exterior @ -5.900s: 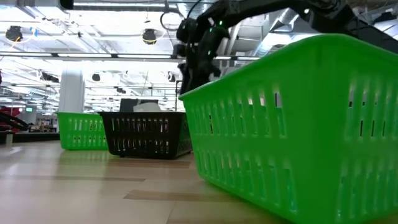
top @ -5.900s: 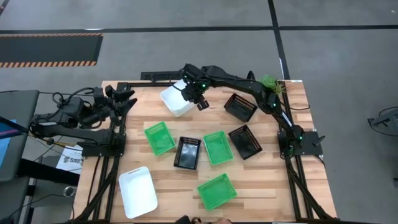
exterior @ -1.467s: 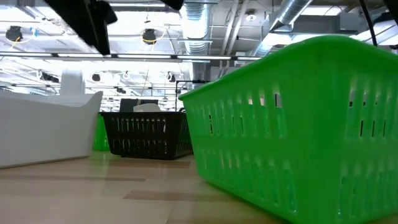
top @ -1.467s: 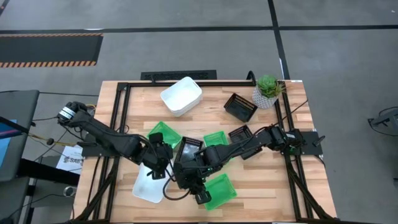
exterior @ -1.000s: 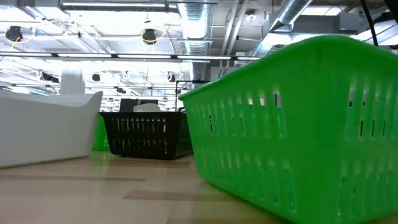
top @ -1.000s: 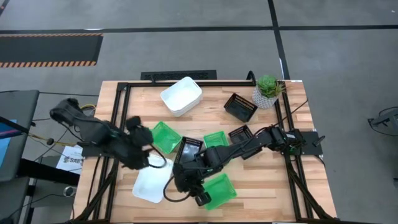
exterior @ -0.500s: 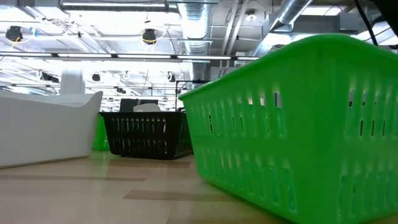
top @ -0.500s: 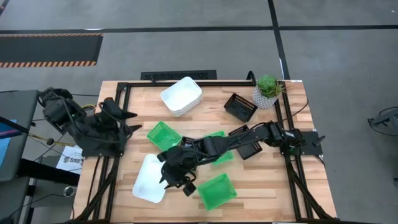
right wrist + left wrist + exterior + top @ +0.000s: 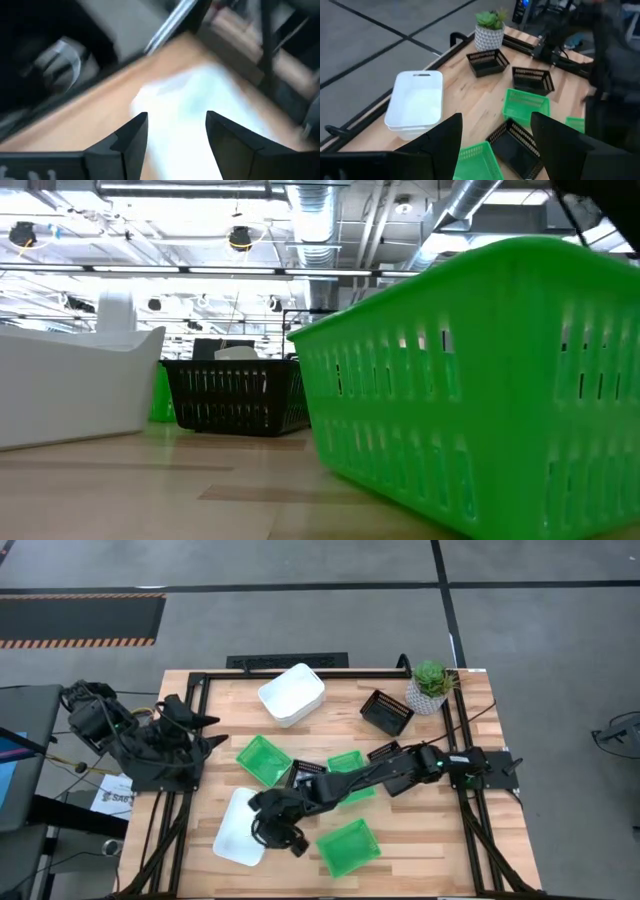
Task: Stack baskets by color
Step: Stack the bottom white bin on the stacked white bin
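The white basket [image 9: 238, 829] will fit down inside when I lower it onto the white stack's open top [image 9: 292, 691], because the two have the same rounded outline.
A single white basket [image 9: 238, 830] lies on its base at the near left, and a white stack [image 9: 292, 693] stands at the far edge. Green baskets [image 9: 262, 760] [image 9: 350, 775] [image 9: 348, 847] and black baskets [image 9: 387, 712] [image 9: 395, 767] lie singly mid-table. A third black basket [image 9: 308, 772] is partly under my right arm. My right gripper [image 9: 258, 828] [image 9: 175, 130] is open at the single white basket's [image 9: 200, 115] right rim, pointing toward the table's left. I cannot tell whether it touches. My left gripper [image 9: 200, 725] [image 9: 495, 135] waits open and bare above the table's left edge.
A potted plant [image 9: 430, 685] stands at the far right corner. The black frame rail [image 9: 190, 740] runs along the table's left edge beside my left arm. In the low view a green basket [image 9: 480, 380] fills the near right, with a black one [image 9: 235, 395] behind it.
My left arm has drawn back from the single white basket toward the table's left edge and up, then kept still. My right gripper has gone from beside the near green basket toward the table's left and down, to the white basket's right rim. The baskets have stayed put.
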Controlling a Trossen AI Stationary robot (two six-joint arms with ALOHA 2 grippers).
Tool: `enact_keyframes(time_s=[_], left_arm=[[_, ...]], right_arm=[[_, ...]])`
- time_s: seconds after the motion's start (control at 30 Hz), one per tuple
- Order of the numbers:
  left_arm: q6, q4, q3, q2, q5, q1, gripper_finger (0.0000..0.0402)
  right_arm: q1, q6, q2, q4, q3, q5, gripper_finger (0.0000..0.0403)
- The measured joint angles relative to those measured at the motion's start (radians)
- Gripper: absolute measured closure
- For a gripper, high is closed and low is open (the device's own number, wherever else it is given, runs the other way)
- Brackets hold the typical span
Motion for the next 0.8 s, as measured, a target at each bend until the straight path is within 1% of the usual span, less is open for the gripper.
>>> enact_keyframes(time_s=[0.03, 0.1, 0.13, 0.27, 0.33, 0.67, 0.8], left_arm=[[0.001, 0.001, 0.000, -0.002, -0.005, 0.000, 0.0178], [0.001, 0.003, 0.000, -0.009, -0.012, 0.001, 0.0178], [0.001, 0.002, 0.000, -0.016, -0.016, 0.002, 0.0178], [0.003, 0.000, 0.000, -0.040, -0.022, 0.004, 0.0178], [0.003, 0.000, 0.000, -0.053, -0.022, 0.004, 0.0178], [0.009, 0.000, 0.000, -0.071, -0.021, 0.004, 0.0178], [0.010, 0.000, 0.000, -0.070, -0.021, 0.004, 0.0178]], right_arm=[[-0.005, -0.017, 0.017, 0.027, 0.002, 0.003, 0.0178], [-0.012, -0.034, 0.042, 0.002, -0.002, 0.003, 0.0179], [-0.017, -0.038, 0.062, 0.044, 0.001, 0.001, 0.0181], [-0.033, -0.046, 0.100, 0.005, -0.004, -0.002, 0.0187], [-0.035, -0.047, 0.116, 0.021, 0.003, -0.005, 0.0187], [-0.036, -0.084, 0.125, -0.124, 0.000, -0.008, 0.0190], [-0.037, -0.075, 0.124, -0.130, 0.000, -0.001, 0.0196]])
